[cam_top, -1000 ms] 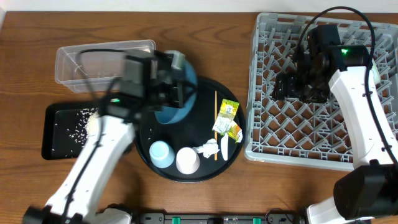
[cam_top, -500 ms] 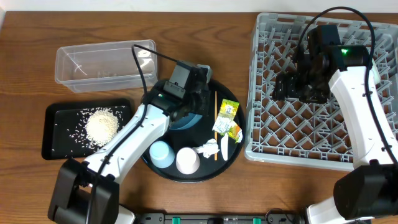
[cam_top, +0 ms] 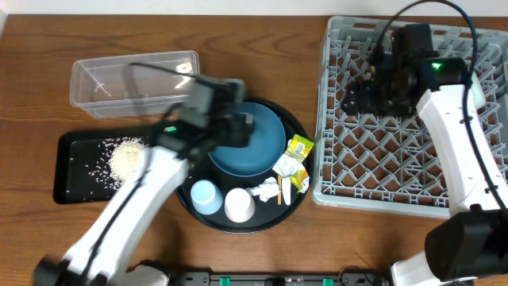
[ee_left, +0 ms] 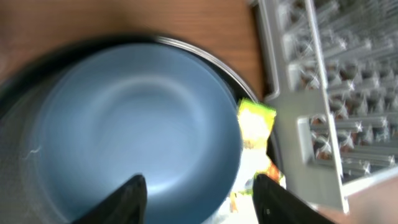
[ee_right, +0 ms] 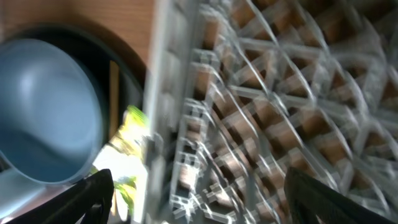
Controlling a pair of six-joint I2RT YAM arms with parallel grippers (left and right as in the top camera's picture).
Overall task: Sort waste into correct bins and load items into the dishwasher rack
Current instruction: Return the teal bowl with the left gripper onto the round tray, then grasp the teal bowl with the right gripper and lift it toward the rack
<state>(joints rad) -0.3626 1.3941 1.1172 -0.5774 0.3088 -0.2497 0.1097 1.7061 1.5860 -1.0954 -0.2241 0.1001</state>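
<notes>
The grey rack (cam_top: 381,163) is under my right gripper. My left gripper should therefore leave the large blue plate, and my right gripper should grab the plate's rim (cam_top: 281,125).
The large blue plate (cam_top: 258,143) lies flat on the round black tray (cam_top: 298,202). My left gripper (cam_top: 243,129) hovers over the plate's left part, open, with nothing between its fingers. In the left wrist view the plate (ee_left: 137,118) fills the picture below the left gripper (ee_left: 199,198). Yellow-green wrappers (cam_top: 295,152) and a white scrap (cam_top: 266,189) lie right of the plate. A pale blue cup (cam_top: 205,196) and a whitish cup (cam_top: 239,204) stand in front. My right gripper (cam_top: 359,97) hangs open above the grey rack (cam_top: 397,159).
The clear tub (cam_top: 135,79) stands at the back left. In front of it is the black rectangular tray (cam_top: 75,179) with a heap of rice (cam_top: 127,159). A wooden stick (ee_right: 114,93) lies on the round tray beside the plate, partly covered.
My left gripper has opened and let go of the blue plate, which now rests flat on the round tray. The left arm is in motion. The right gripper shifted slightly back and left.
</notes>
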